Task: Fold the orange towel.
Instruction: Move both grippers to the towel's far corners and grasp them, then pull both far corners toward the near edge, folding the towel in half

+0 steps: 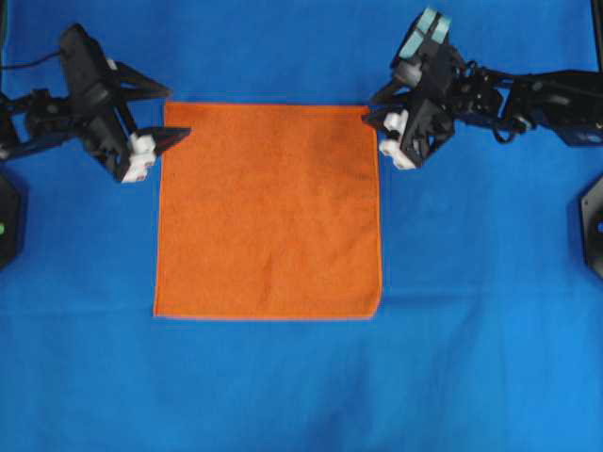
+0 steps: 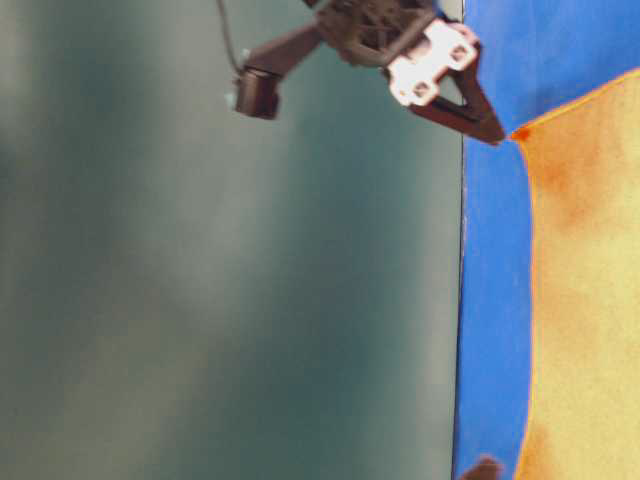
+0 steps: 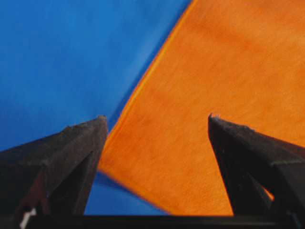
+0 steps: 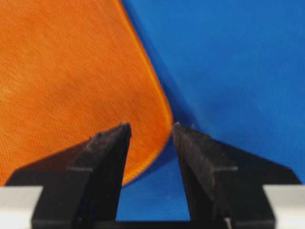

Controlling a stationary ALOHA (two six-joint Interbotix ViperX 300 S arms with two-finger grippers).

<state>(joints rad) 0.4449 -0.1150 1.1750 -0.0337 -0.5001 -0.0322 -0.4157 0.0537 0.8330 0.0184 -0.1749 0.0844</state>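
The orange towel's thin hem (image 4: 147,57) is lying limp and flat. I expect its near edge (image 1: 268,316) to stay in place when I bring the far corners toward it.
The orange towel (image 1: 268,212) lies flat and roughly square on the blue cloth (image 1: 471,367). My left gripper (image 1: 179,111) is open at the towel's far left corner, one finger over the hem and one just off it. In the left wrist view the towel (image 3: 214,95) fills the wide gap of the open gripper (image 3: 157,117). My right gripper (image 1: 369,109) is open at the far right corner. In the right wrist view the rounded corner (image 4: 157,119) sits between the tips of the gripper (image 4: 151,125). Nothing is held. The table-level view shows a right finger (image 2: 465,108) above the towel's corner (image 2: 520,133).
The blue cloth covers the whole table. Black arm bases stand at the left edge (image 1: 6,221) and the right edge (image 1: 594,226). The table's side edge (image 2: 462,300) shows in the table-level view.
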